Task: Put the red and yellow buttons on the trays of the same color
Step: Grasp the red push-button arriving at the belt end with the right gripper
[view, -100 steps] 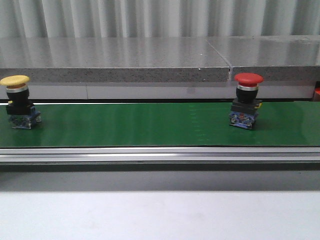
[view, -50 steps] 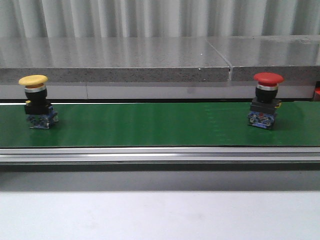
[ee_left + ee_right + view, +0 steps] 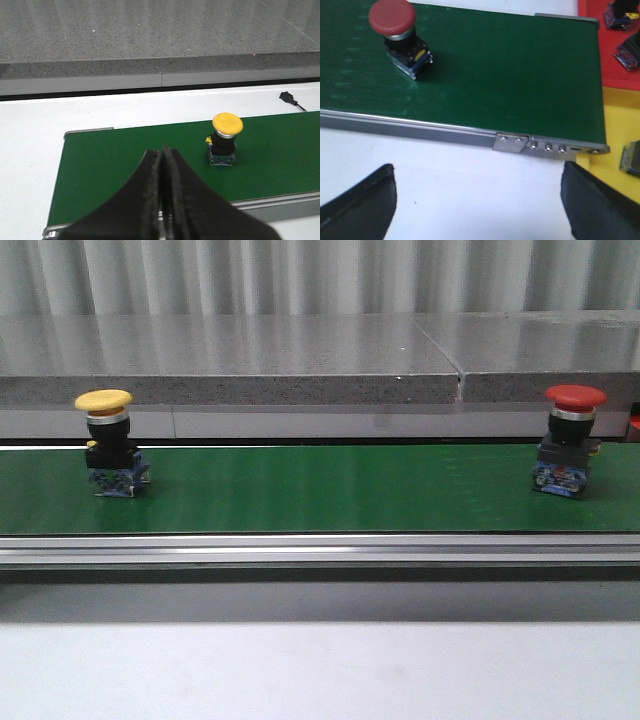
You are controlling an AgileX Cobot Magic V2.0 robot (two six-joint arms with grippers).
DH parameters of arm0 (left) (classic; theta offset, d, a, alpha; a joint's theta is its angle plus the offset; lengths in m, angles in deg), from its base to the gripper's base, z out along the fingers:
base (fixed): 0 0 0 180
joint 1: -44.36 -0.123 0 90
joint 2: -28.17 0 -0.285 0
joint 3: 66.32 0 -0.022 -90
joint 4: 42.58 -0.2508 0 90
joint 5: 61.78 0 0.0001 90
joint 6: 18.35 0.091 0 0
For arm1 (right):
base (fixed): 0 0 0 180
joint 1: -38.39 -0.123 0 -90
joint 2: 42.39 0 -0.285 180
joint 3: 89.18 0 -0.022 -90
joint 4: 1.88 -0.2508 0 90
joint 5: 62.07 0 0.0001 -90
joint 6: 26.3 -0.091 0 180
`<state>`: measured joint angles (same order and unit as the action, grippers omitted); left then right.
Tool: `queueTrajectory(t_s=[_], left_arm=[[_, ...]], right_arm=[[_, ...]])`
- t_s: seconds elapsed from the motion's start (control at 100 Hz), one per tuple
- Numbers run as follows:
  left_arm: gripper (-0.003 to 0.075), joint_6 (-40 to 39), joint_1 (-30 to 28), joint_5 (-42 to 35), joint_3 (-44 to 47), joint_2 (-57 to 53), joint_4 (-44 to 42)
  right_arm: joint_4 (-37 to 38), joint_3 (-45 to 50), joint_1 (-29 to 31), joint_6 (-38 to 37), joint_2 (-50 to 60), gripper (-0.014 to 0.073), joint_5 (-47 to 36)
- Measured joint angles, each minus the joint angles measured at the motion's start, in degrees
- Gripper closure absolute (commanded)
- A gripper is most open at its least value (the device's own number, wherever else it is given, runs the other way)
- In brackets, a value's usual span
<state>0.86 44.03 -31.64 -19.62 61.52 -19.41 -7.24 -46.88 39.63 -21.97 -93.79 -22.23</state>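
Observation:
The yellow-capped button (image 3: 115,445) is standing squarely on the green belt (image 3: 335,488), so it will stay upright as it rides toward the trays when I carry the red-capped button.
A yellow-capped button (image 3: 110,443) stands on the green belt (image 3: 320,490) at the left; it also shows in the left wrist view (image 3: 224,138). A red-capped button (image 3: 568,442) stands on the belt at the right, and shows in the right wrist view (image 3: 400,37). My left gripper (image 3: 161,152) is shut and empty, near the belt's edge and short of the yellow button. My right gripper (image 3: 477,192) is open and empty over the white table, short of the belt. A red tray (image 3: 610,40) and a yellow tray (image 3: 620,135) lie past the belt's end.
The belt has a metal side rail (image 3: 320,548) with a bolted bracket (image 3: 510,142). A grey stone ledge (image 3: 230,365) runs behind the belt. Other button parts (image 3: 628,50) lie on the red tray, one (image 3: 632,159) on the yellow tray. A black cable end (image 3: 289,98) lies on the table.
Both buttons have ridden to the right along the belt in the front view. No gripper shows in that view.

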Motion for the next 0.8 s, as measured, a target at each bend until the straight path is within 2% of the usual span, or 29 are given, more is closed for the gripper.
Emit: queueTrajectory(t_s=[0.21,0.41,0.8], left_arm=[[0.0740,0.0,0.0,-0.1,0.3,0.0,0.0],[0.0740,0.0,0.0,-0.2,0.5,0.0,0.0],[0.0740,0.0,0.0,-0.2,0.5,0.0,0.0]], right_arm=[[-1.2,-0.3,-1.4,1.2,-11.2,-0.0058,-6.2],[-1.3,-5.0,-5.3,1.5,-20.0,-0.0058,-7.5],[1.2,-16.6,-5.8,2.7,-38.2,-0.0057,-8.6]])
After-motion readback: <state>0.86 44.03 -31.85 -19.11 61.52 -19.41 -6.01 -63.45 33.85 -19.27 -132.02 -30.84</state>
